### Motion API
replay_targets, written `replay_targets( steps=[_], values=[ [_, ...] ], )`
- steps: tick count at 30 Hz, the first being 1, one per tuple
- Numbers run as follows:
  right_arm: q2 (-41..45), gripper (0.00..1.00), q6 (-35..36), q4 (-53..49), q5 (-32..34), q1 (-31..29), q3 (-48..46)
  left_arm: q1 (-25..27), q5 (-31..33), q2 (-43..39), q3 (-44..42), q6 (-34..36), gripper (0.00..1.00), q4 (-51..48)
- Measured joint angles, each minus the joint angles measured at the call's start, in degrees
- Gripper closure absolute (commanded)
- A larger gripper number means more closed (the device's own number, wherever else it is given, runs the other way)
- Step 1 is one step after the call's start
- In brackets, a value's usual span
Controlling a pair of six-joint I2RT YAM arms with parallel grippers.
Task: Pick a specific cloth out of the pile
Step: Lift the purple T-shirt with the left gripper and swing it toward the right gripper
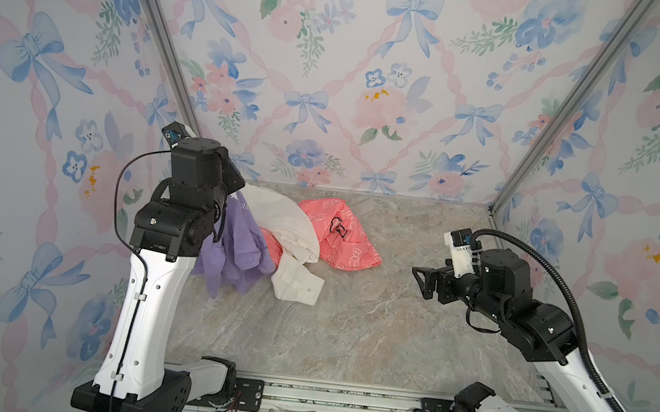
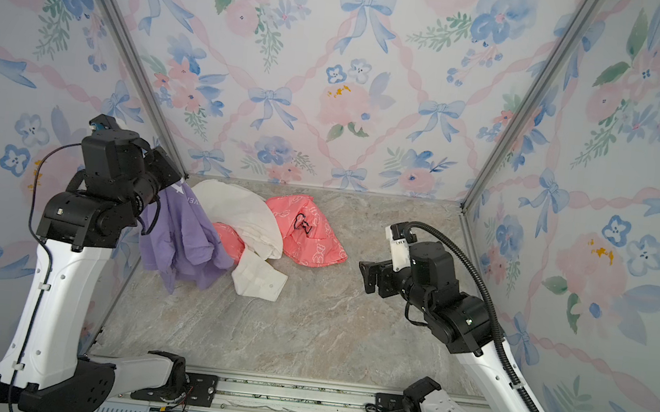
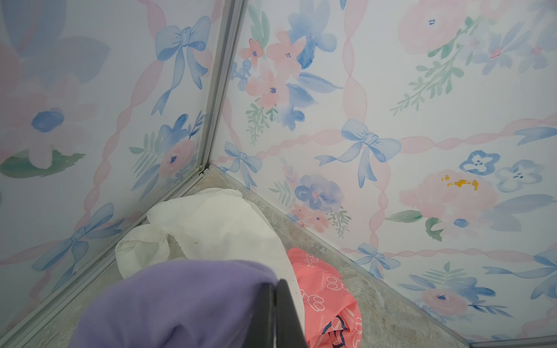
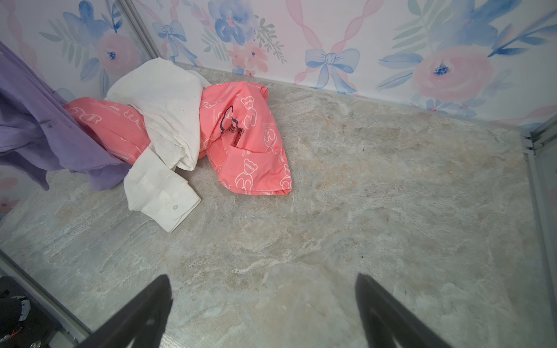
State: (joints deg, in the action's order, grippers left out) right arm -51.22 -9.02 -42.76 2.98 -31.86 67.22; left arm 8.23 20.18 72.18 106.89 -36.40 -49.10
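I should keep carrying the lavender cloth, which hangs alone from my left gripper, to the open tabletop near my right gripper and let go of it there.
The lavender cloth hangs in a long drape from my left gripper, which is shut on its upper edge above the table's far left. In the left wrist view the two dark jaws are pressed together at the gripper, with the cloth bunched beside them. The cloth's lower folds reach down beside the pile. My right gripper hovers open over bare table at the right, with nothing between its fingers.
The pile holds a cream-white shirt lying across a coral-pink bear-print cloth. A shirt cuff sticks out toward the front. Floral walls close in three sides. The marble tabletop spreads out in front.
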Motion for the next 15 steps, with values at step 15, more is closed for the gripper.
replay_targets(
  steps=[15],
  values=[
    [-0.7, 0.03, 0.0, -0.3, -1.1, 0.0, 3.1, 1.7, -25.7, 0.2, 1.6, 6.7, 1.0, 16.2]
  ],
)
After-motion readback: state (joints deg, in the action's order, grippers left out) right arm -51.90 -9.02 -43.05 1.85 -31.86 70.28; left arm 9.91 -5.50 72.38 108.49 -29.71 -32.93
